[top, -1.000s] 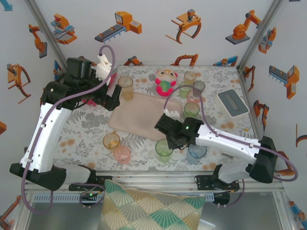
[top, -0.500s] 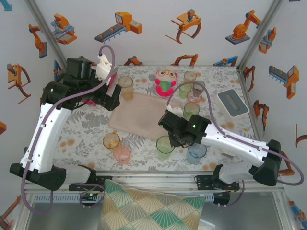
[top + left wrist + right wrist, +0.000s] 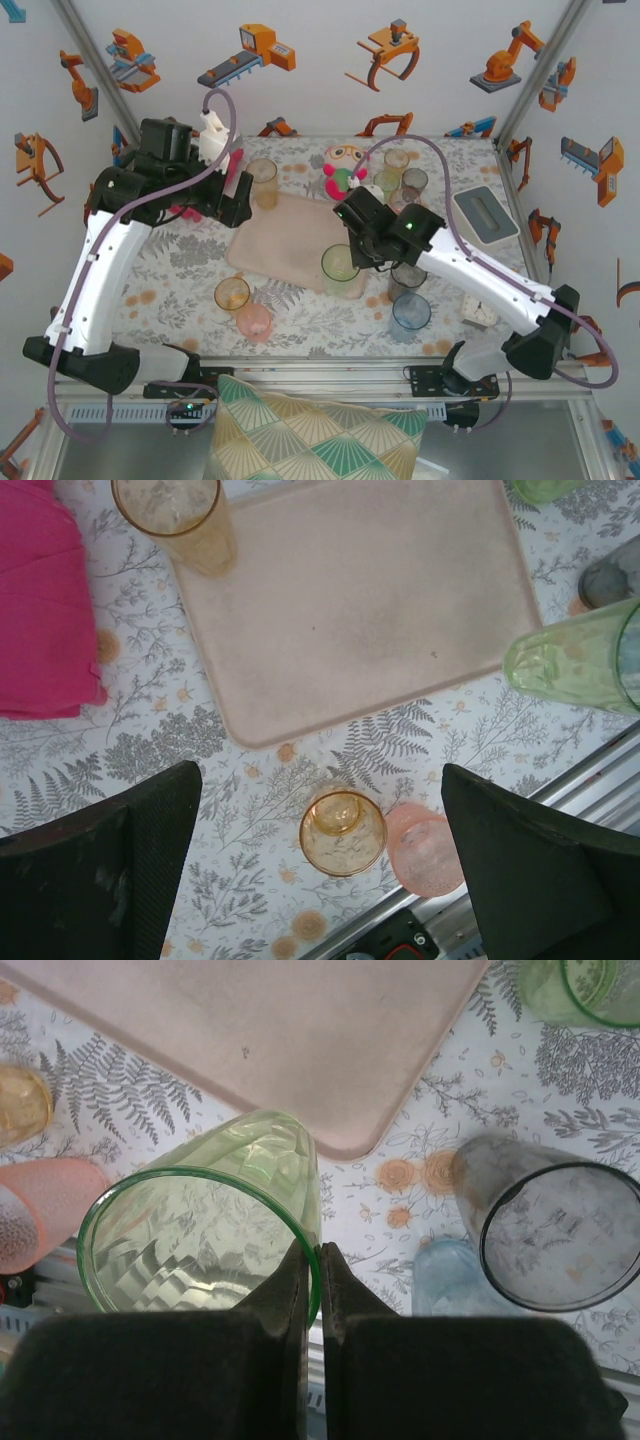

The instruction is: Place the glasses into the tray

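My right gripper should keep moving inward, because the green glass [image 3: 340,268] hangs upright and the tray's middle [image 3: 300,245] is empty. It should let go once the glass's base stands there.
My right gripper [image 3: 320,1260] is shut on the rim of a green glass [image 3: 200,1225], one finger inside and one outside. The green glass [image 3: 339,265] hangs over the near right corner of the beige-pink tray [image 3: 285,240], which has nothing on it. Off the tray's far left corner, my left gripper [image 3: 320,810] hovers open, holding nothing. Below it stand an orange glass [image 3: 343,832] and a pink glass [image 3: 425,848] on the table. An amber glass [image 3: 262,180] stands at the tray's far left corner. A grey glass [image 3: 555,1230] and a blue glass [image 3: 450,1270] stand right of the tray.
More glasses [image 3: 400,180] cluster at the back right beside a red-green plush toy [image 3: 343,170]. A magenta cloth [image 3: 40,600] lies left of the tray. A grey-white box [image 3: 485,215] sits at the right. The table's front edge runs just beyond the pink glass.
My right gripper has lifted the green glass off the front of the table and carried it back towards the tray's near right corner. The left arm has barely moved.
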You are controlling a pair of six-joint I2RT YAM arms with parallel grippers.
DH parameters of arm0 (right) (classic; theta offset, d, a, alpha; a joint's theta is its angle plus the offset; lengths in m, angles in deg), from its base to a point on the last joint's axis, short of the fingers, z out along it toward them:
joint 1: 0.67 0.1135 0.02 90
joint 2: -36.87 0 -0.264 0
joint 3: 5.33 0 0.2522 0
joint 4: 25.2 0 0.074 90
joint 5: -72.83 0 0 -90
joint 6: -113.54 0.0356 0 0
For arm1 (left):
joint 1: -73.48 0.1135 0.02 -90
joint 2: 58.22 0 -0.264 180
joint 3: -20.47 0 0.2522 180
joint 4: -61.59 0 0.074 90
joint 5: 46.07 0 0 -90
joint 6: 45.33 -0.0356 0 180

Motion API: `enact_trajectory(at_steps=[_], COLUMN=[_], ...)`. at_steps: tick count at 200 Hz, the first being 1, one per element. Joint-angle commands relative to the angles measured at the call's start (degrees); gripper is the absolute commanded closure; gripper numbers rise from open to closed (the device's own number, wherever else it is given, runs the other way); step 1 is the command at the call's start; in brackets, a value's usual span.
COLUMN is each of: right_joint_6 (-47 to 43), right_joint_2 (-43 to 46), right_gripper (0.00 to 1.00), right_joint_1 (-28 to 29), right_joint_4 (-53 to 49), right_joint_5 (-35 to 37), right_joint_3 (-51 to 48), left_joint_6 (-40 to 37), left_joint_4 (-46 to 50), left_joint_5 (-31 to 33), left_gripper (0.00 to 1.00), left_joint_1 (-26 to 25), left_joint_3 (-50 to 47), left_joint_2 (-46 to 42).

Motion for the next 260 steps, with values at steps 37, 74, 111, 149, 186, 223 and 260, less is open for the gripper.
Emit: enact_trajectory(at_steps=[37, 74, 111, 149, 186, 223, 260], right_joint_6=[-5.59, -8.06, -8.84, -9.31, -9.5, -9.68, -9.62], right_joint_2=[-8.57, -14.5, -18.77, -21.54, -22.31, -22.17, -22.87], right_gripper=[0.92, 0.93, 0.93, 0.93, 0.92, 0.92, 0.91], right_joint_1=[-3.79, -4.5, -5.03, -5.45, -5.82, -6.28, -6.7], right_joint_4=[5.29, 5.73, 7.27, 8.63, 9.91, 12.41, 12.93], right_joint_5=[-2.28, -3.66, -5.79, -6.91, -7.05, -6.89, -7.62], right_joint_3=[6.28, 10.9, 13.35, 14.06, 13.11, 11.07, 10.71], left_joint_6=[2.93, 4.13, 5.8, 9.84, 12.38, 11.95, 11.63], left_joint_4=[-0.99, -2.06, -3.42, -6.43, -7.83, -8.81, -8.29], left_joint_5=[-6.81, -7.28, -6.54, -5.13, -4.03, -4.65, -6.9], left_gripper=[0.03, 0.03, 0.03, 0.03, 0.03, 0.03, 0.03], left_joint_1=[0.27, 0.24, 0.36, 0.24, -0.24, -0.7, -1.17], left_joint_3=[0.34, -0.61, -2.1, -5.55, -8.7, -9.68, -9.71], left_joint_2=[1.89, 2.55, 2.36, 1.84, 2.59, 2.53, 3.57])
